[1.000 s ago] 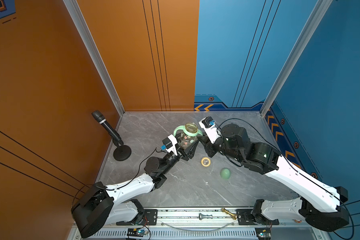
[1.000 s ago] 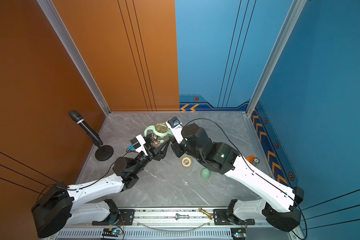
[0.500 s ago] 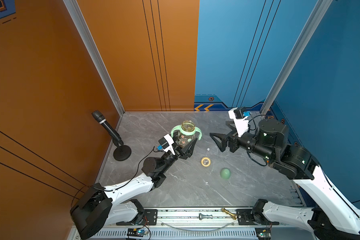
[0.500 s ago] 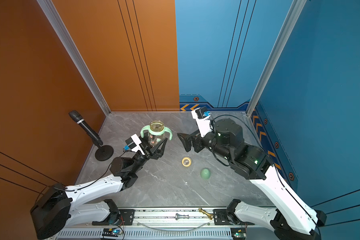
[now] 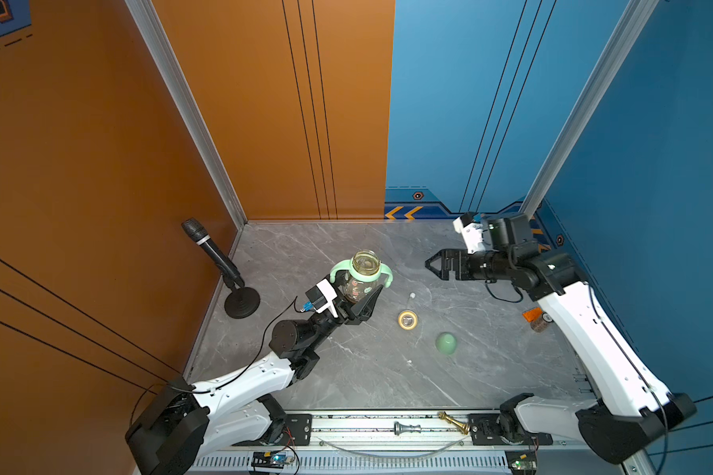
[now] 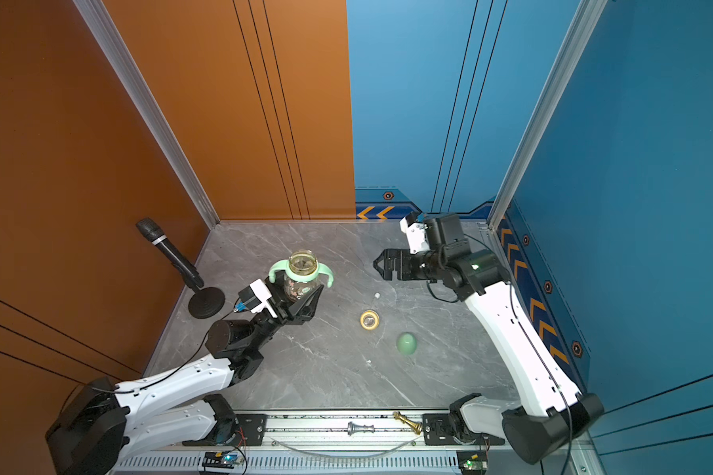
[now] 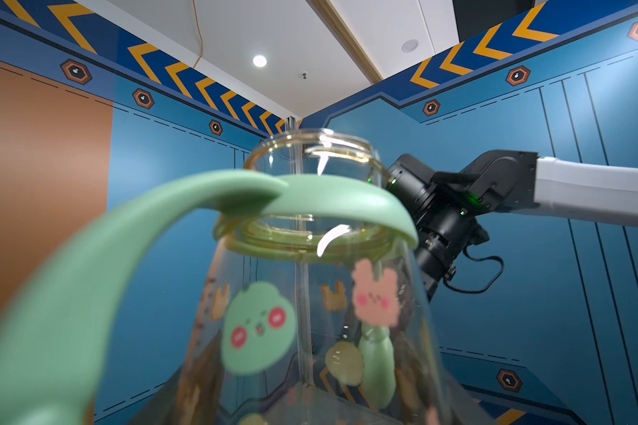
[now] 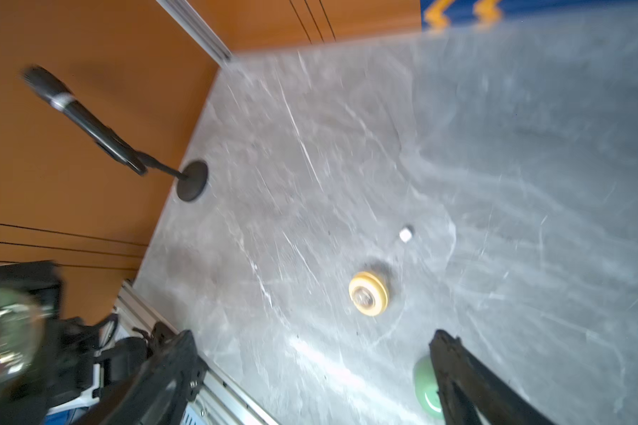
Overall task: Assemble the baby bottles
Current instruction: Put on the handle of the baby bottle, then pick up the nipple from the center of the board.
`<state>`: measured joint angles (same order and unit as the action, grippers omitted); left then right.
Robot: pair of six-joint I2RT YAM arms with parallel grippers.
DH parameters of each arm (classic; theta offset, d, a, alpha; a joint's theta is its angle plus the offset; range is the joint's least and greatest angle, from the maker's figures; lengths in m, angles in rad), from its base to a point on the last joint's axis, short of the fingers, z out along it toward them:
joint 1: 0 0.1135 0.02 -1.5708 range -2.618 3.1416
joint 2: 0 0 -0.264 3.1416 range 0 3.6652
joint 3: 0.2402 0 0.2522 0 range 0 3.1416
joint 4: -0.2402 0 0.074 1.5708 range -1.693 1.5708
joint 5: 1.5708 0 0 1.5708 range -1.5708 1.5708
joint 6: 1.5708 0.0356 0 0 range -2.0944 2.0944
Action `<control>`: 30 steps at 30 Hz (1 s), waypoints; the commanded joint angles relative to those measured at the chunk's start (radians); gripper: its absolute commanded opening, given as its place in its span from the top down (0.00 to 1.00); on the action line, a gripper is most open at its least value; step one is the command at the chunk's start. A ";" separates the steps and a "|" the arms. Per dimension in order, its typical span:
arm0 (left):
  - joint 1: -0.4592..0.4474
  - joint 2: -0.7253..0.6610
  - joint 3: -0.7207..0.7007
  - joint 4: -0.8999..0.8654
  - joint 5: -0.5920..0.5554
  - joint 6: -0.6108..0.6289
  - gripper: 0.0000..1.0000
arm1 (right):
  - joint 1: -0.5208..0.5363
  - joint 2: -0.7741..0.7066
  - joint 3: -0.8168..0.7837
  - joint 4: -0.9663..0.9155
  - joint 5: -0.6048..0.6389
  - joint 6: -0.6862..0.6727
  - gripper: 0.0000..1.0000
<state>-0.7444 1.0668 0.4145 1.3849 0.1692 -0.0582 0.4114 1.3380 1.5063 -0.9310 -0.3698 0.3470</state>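
The yellow collar lies clear of the mint-green dome cap (image 5: 446,343). My right gripper keeps moving toward the collar until its open fingers reach round the collar's sides (image 5: 407,320).
My left gripper (image 5: 357,302) (image 6: 299,304) is shut on the body of the baby bottle (image 5: 365,267) (image 6: 302,267), a clear amber-tinted one with printed figures, held upright above the table with its mouth open. The mint-green two-handled ring (image 5: 340,269) (image 6: 278,269) (image 7: 310,195) sits round the bottle's neck (image 7: 312,162). A pale yellow collar (image 5: 407,319) (image 6: 369,320) (image 8: 368,293) lies on the table, its white straw tip (image 5: 411,295) (image 8: 406,234) beside it. The mint-green dome cap (image 5: 446,343) (image 6: 406,343) (image 8: 425,386) lies nearby. My right gripper (image 5: 432,265) (image 6: 380,265) (image 8: 312,336) hangs open and empty, well right of the bottle.
A microphone (image 5: 211,249) on a round black stand (image 5: 242,304) is by the left wall. A small brown jar with an orange piece (image 5: 536,320) lies under the right arm by the right wall. Two chess pieces (image 5: 429,425) rest on the front rail.
My right gripper has opened, left the bottle's ring and drawn back to the right. The left gripper keeps its hold on the bottle, now slightly higher.
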 commanded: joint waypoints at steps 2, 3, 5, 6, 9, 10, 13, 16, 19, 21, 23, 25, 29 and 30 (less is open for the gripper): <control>0.025 -0.078 -0.059 0.024 0.001 0.037 0.78 | 0.092 0.181 -0.056 -0.098 0.061 0.037 0.01; 0.029 -0.090 -0.071 0.025 -0.001 0.039 0.78 | 0.111 0.219 -0.052 -0.096 0.087 0.044 0.00; 0.034 -0.108 -0.091 0.024 -0.010 0.036 0.79 | 0.140 0.293 -0.032 -0.095 0.121 0.038 0.01; 0.036 -0.116 -0.098 0.025 -0.011 0.034 0.79 | 0.149 0.329 -0.020 -0.099 0.160 0.036 0.01; 0.042 -0.133 -0.113 0.025 -0.008 0.031 0.79 | 0.173 0.413 0.000 -0.105 0.211 0.040 0.01; 0.045 -0.137 -0.119 0.024 -0.007 0.030 0.79 | 0.196 0.431 0.006 -0.109 0.235 0.037 0.00; 0.056 -0.158 -0.137 0.025 -0.015 0.017 0.79 | 0.261 0.476 0.014 -0.126 0.315 0.036 0.00; 0.058 -0.171 -0.150 0.025 -0.018 0.012 0.79 | 0.307 0.498 -0.001 -0.136 0.412 0.073 0.00; 0.059 -0.178 -0.162 0.025 -0.025 0.009 0.79 | 0.372 0.509 -0.018 -0.118 0.541 0.126 0.01; 0.061 -0.182 -0.169 0.024 -0.035 0.007 0.79 | 0.420 0.528 -0.026 -0.096 0.666 0.159 0.01; 0.065 -0.187 -0.171 0.023 -0.033 0.000 0.79 | 0.444 0.560 -0.032 -0.075 0.734 0.178 0.01; 0.068 -0.191 -0.174 0.023 -0.031 -0.005 0.79 | 0.456 0.589 -0.032 -0.066 0.770 0.189 0.03; 0.078 -0.205 -0.185 0.023 -0.036 -0.020 0.79 | 0.464 0.610 -0.053 -0.035 0.757 0.223 0.08; 0.080 -0.208 -0.188 0.023 -0.038 -0.023 0.79 | 0.467 0.610 -0.060 -0.029 0.771 0.234 0.08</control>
<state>-0.6777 0.8780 0.2417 1.3830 0.1566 -0.0605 0.8753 1.9476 1.4693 -0.9768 0.3199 0.5224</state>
